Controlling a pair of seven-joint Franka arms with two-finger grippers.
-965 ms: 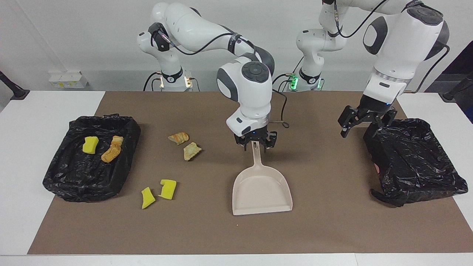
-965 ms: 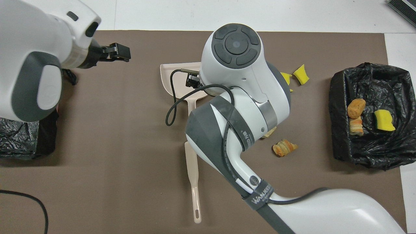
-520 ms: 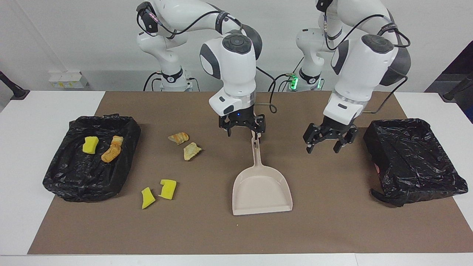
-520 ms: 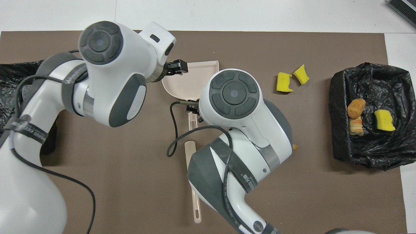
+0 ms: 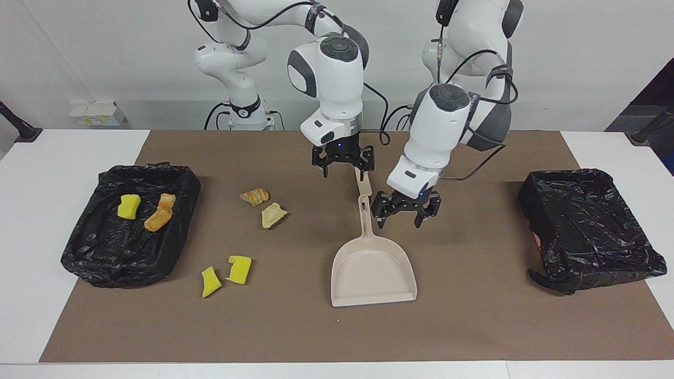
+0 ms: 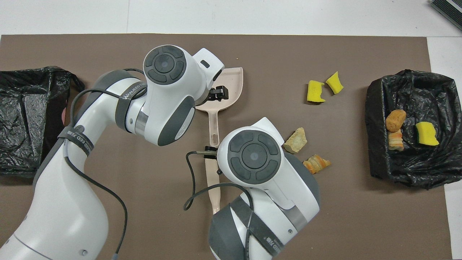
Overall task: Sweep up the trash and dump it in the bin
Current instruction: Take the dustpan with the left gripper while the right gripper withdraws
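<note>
Next, my left gripper takes the dustpan's handle [image 5: 366, 219] and turns the dustpan's open edge [image 5: 374, 302] toward the bread lumps before sweeping, because that edge faces away from them now.
A beige dustpan [image 5: 373, 268] [image 6: 231, 86] lies mid-mat, its handle [image 5: 364, 216] pointing toward the robots. My left gripper [image 5: 401, 217] [image 6: 218, 93] hangs open over the spot where handle meets pan, holding nothing. My right gripper [image 5: 345, 167] is open and empty over a beige stick [image 5: 363, 183] [image 6: 213, 187] lying nearer to the robots than the dustpan. On the mat lie trash scraps: two yellow chunks [image 5: 239, 269] [image 6: 315, 91] and two bread lumps [image 5: 274, 215] [image 6: 296, 140]. The black-lined bin [image 5: 105, 252] [image 6: 379, 108] at the right arm's end holds a yellow chunk [image 5: 128, 206] and bread lumps [image 5: 159, 216].
A second black-lined bin [image 5: 590, 226] [image 6: 21, 108] sits at the left arm's end of the brown mat [image 5: 474, 316]. A cable [image 6: 191, 187] loops from the right wrist over the stick.
The left arm swung from its end's bin across to the dustpan. The right gripper let go of the dustpan handle and drew back toward the robots.
</note>
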